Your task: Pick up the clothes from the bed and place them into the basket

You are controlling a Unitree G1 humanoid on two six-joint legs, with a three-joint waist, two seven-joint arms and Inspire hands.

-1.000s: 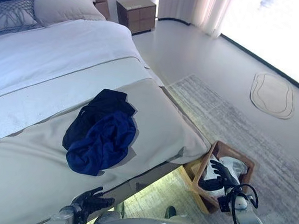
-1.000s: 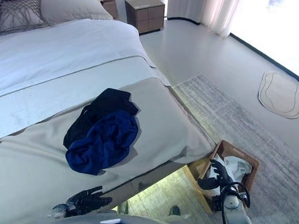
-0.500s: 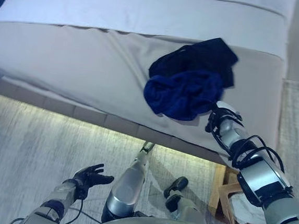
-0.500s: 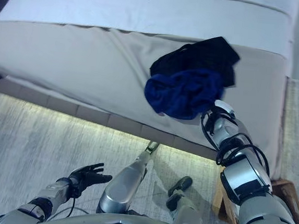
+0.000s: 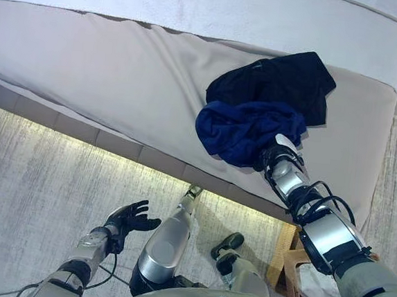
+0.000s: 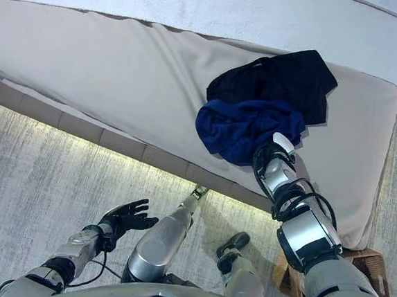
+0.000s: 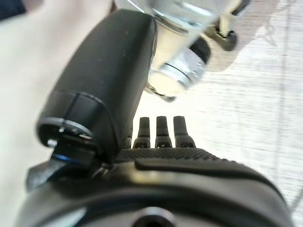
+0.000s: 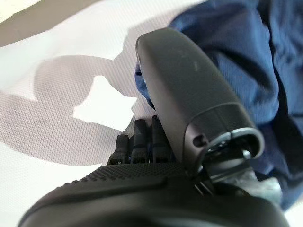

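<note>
My gripper will lift the dark blue garment (image 5: pixel 245 133), and that garment will come away by itself because it lies bunched up over the black garment's near edge (image 5: pixel 269 101).
A dark blue garment (image 5: pixel 245 128) lies crumpled on the beige bed cover (image 5: pixel 121 79), with a black garment (image 5: pixel 288 76) touching it on the far side. My right hand (image 5: pixel 276 155) rests on the cover at the blue garment's near edge. Its fingers are straight and its thumb lies against the blue cloth (image 8: pixel 246 52), so it is open. My left hand (image 5: pixel 131 218) hangs open and empty low over the rug, away from the bed. It also shows in the left wrist view (image 7: pixel 161 132). The wooden basket (image 5: pixel 288 257) stands on the floor at the lower right, partly hidden by my right arm.
White cloth (image 5: pixel 311 287) lies inside the basket. The bed's lit lower edge (image 5: pixel 82 131) runs across the view. A pale grey rug (image 5: pixel 28 182) covers the floor in front of the bed. A white sheet (image 5: pixel 197 2) covers the far part of the bed.
The camera has swung round to look down over the bed's edge. My right hand left the basket, came down and across to the bed and now touches the blue garment. The left hand stays low.
</note>
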